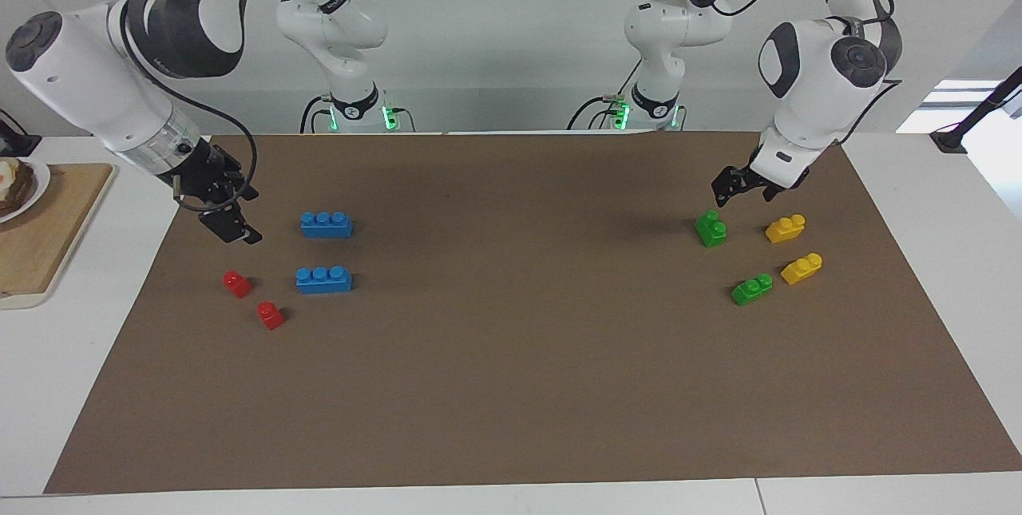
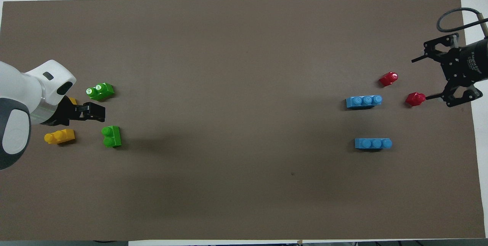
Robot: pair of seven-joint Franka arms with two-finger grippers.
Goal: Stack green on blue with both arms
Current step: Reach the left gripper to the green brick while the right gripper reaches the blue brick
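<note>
The farther blue brick (image 2: 363, 102) is longer than the nearer green brick (image 2: 112, 136). The green brick will therefore leave an end stud uncovered when I stack it.
Two green two-stud bricks lie at the left arm's end: one nearer to the robots (image 1: 710, 228) (image 2: 111, 136), one farther (image 1: 752, 289) (image 2: 100, 91). Two blue three-stud bricks lie at the right arm's end: one nearer (image 1: 326, 224) (image 2: 373, 143), one farther (image 1: 323, 279) (image 2: 364, 101). My left gripper (image 1: 746, 189) (image 2: 94, 111) is open and empty, up over the mat between the two green bricks, touching neither. My right gripper (image 1: 231, 225) (image 2: 425, 78) is open and empty, up over the mat's end by the red bricks.
Two red one-stud bricks (image 1: 237, 283) (image 1: 271, 314) lie beside the blue ones. Two yellow bricks (image 1: 786, 228) (image 1: 802, 268) lie beside the green ones. A wooden board (image 1: 48, 243) with a plate stands off the brown mat (image 1: 511, 355) at the right arm's end.
</note>
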